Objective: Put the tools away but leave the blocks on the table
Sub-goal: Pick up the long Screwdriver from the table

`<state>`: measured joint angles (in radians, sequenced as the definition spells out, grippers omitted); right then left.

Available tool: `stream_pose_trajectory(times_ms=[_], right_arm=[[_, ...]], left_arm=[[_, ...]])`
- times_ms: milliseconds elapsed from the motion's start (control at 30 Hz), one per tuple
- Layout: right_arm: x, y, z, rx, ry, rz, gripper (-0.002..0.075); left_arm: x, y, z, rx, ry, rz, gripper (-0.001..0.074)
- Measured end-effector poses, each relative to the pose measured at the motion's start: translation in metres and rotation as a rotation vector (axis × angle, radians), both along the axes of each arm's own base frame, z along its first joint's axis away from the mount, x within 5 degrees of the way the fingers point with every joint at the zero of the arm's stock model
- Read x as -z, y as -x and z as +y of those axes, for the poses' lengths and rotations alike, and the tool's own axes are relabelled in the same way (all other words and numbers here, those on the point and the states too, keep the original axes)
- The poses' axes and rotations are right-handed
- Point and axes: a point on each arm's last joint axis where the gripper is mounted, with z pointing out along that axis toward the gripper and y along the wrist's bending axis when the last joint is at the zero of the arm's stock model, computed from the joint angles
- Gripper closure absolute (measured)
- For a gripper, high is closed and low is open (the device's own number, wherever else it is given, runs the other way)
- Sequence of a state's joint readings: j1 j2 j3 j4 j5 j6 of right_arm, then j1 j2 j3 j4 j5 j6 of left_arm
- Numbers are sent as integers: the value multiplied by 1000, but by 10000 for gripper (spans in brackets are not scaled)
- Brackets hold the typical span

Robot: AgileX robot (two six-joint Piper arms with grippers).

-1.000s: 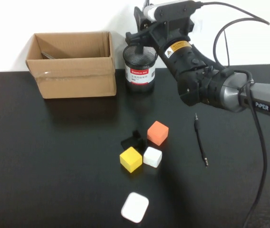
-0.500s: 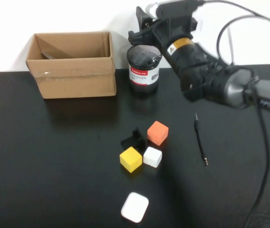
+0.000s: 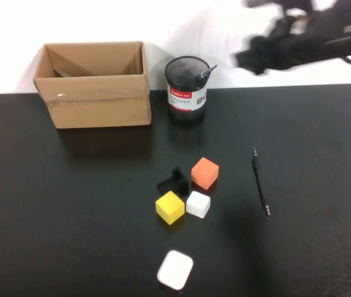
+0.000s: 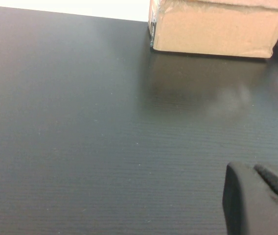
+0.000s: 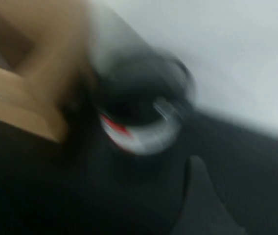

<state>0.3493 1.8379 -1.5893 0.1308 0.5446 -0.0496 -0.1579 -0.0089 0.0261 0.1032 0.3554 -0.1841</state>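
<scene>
The thin black screwdriver (image 3: pixel 260 182) is longer than the black mesh cup (image 3: pixel 186 88), so it will lean and stick out above the cup's rim when the robot lowers it in.
The thin black screwdriver (image 3: pixel 260 181) lies on the black table (image 3: pixel 70 216) at the right. A black-handled tool (image 3: pixel 204 72) leans in the black mesh cup (image 3: pixel 186 86), with its end above the rim. The red-handled scissors are not in view. The orange (image 3: pixel 204 172), yellow (image 3: pixel 170 207) and white (image 3: pixel 198 204) blocks and a small black piece (image 3: pixel 173 181) sit mid-table. My right gripper (image 3: pixel 253 57) is blurred, high to the right of the cup, open and empty; it also shows in the right wrist view (image 5: pixel 244 183). My left gripper (image 4: pixel 264 196) hovers over bare table.
An open cardboard box (image 3: pixel 95 93) stands at the back left, next to the cup, with a thin grey piece (image 3: pixel 63 72) showing inside. A white rounded object (image 3: pixel 175 270) lies near the front edge. The box (image 4: pixel 217 27) also shows in the left wrist view.
My right arm has pulled away from above the mesh cup, up and to the right. The black-handled tool now stands in the cup on its own.
</scene>
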Motion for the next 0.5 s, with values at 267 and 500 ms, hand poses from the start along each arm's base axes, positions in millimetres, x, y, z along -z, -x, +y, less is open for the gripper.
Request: stream_pose_trajectory(times_ms=[267, 500], right_arm=[[75, 9, -31, 120, 45, 384, 414], [113, 4, -15, 137, 60, 514, 414]], left_arm=[[0, 0, 0, 0, 0, 0, 735], [0, 0, 0, 0, 0, 0, 735]])
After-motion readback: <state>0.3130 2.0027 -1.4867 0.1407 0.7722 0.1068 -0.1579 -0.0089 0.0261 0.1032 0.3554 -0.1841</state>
